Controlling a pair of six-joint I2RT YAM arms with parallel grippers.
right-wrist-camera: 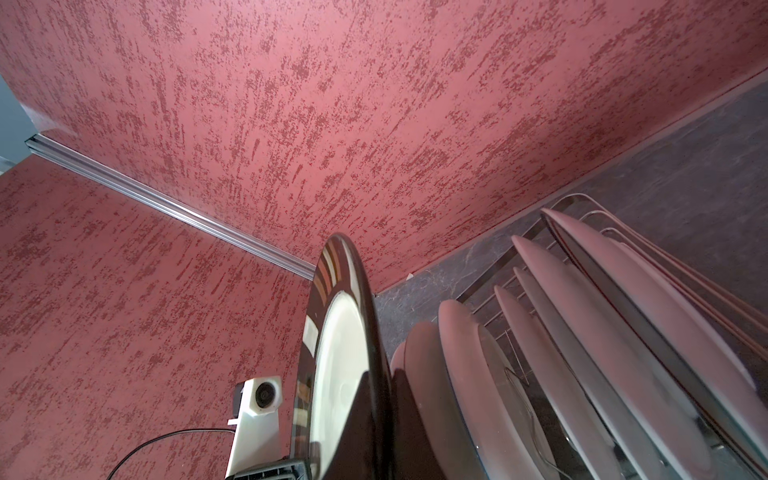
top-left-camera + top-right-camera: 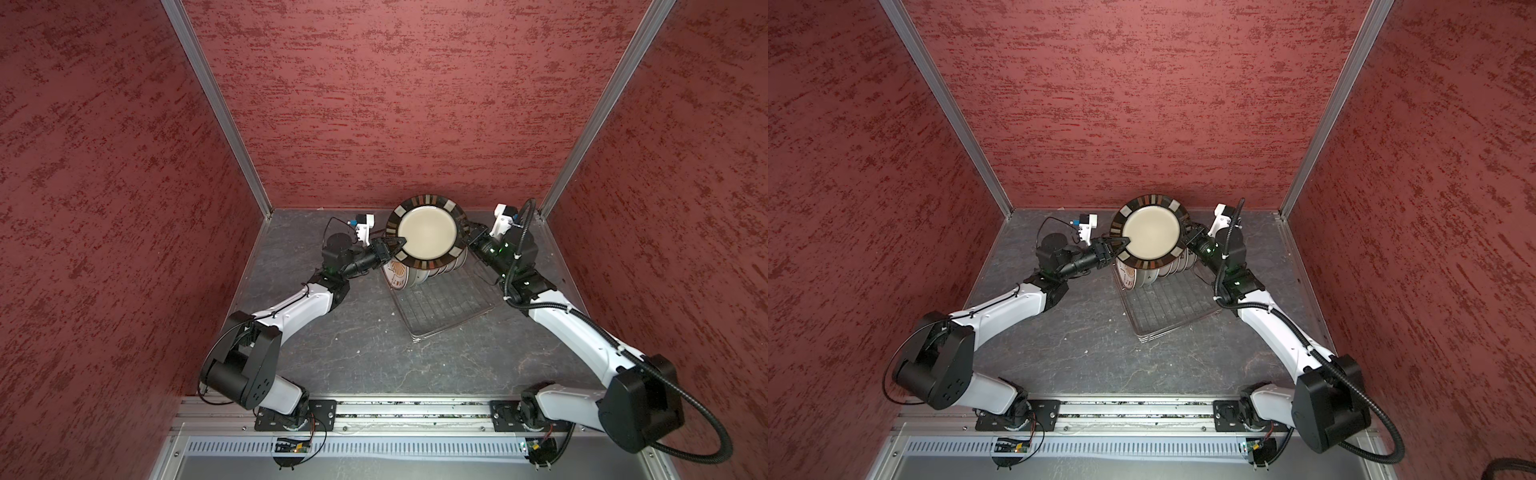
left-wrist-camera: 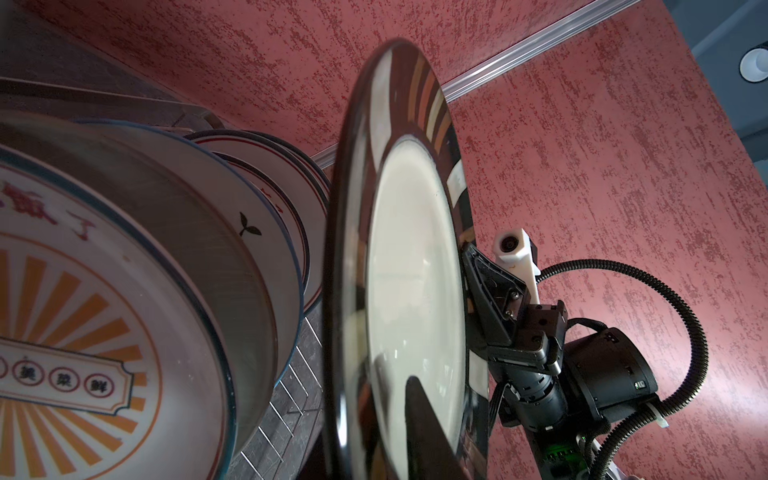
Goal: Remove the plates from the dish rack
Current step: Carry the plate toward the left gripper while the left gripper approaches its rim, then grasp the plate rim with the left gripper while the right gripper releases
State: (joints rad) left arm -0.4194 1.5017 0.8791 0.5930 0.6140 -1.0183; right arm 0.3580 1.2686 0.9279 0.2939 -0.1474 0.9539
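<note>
My left gripper should close on the rim of the dark-rimmed plate [image 2: 461, 227] before my right gripper opens and backs away, because only my right gripper is holding it so far. My left gripper should then lower the plate beside the rack.
A dark-rimmed plate [image 2: 428, 232] [image 2: 1152, 235] with a cream centre is held face up above the far end of the dish rack [image 2: 449, 307] [image 2: 1167, 307]. My left gripper [image 2: 395, 243] [image 2: 1120, 242] [image 3: 374, 419] straddles its left rim without gripping it yet, one finger [image 3: 424, 432] in front of the cream face [image 3: 415, 270]. On the opposite rim my right gripper [image 2: 467, 237] [image 2: 1187, 236] [image 1: 382, 390] is shut, with the rim [image 1: 338, 353] between its jaws. Several more plates [image 2: 415, 274] [image 2: 1142, 274] [image 1: 540, 332] stand upright in the rack beneath, the nearest with an orange sunburst print [image 3: 83, 332].
The rack sits aslant on the grey stone-look table [image 2: 332, 340], its near half bare wire. Red textured walls [image 2: 374, 104] enclose the table on three sides, close behind the raised plate. Both arm bases sit on a rail [image 2: 415, 409] at the front edge.
</note>
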